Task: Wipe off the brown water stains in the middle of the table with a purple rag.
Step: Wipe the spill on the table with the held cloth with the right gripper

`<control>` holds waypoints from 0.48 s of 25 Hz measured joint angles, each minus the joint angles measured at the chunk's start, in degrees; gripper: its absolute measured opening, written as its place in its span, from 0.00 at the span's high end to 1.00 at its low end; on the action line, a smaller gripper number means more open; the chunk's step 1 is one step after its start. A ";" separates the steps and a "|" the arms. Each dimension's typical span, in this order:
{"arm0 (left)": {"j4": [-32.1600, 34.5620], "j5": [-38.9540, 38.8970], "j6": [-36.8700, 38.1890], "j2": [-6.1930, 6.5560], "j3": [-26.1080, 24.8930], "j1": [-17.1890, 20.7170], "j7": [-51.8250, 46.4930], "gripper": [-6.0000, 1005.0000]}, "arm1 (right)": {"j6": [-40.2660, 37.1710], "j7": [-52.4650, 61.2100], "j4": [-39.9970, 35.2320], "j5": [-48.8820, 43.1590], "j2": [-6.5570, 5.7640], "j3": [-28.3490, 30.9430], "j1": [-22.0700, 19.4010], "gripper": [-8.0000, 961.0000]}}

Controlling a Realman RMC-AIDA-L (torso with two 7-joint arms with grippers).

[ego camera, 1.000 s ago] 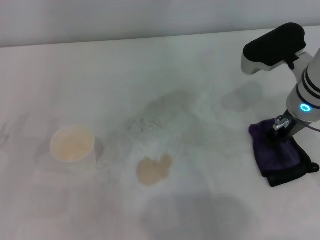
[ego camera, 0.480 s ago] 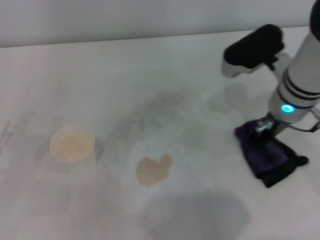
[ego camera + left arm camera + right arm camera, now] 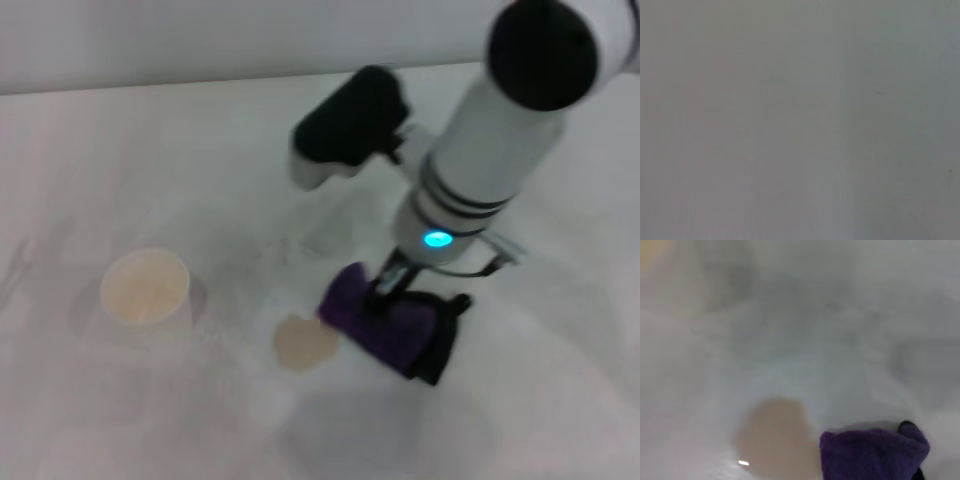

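The purple rag's edge only reaches the brown water stains, so next my right gripper drags the rag across the stains toward the white cup and back.
The brown water stains lie as a light-tan blotch in the middle of the white table; they also show in the right wrist view. My right gripper is shut on the purple rag and holds it on the table, its left edge touching the stain's right edge. The rag also shows in the right wrist view, right beside the stain. The left gripper is out of view; the left wrist view shows only a blank grey surface.
A white cup with a tan inside stands on the table's left. A faint greyish powdery smear lies behind the stain.
My right arm has swept left across the table, dragging the purple rag from the right edge to the stain's right side.
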 joint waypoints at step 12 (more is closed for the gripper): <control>-0.71 0.02 -0.09 -0.24 0.09 -0.65 0.97 0.12 | -6.87 -4.20 2.66 20.07 0.00 -13.42 10.29 0.90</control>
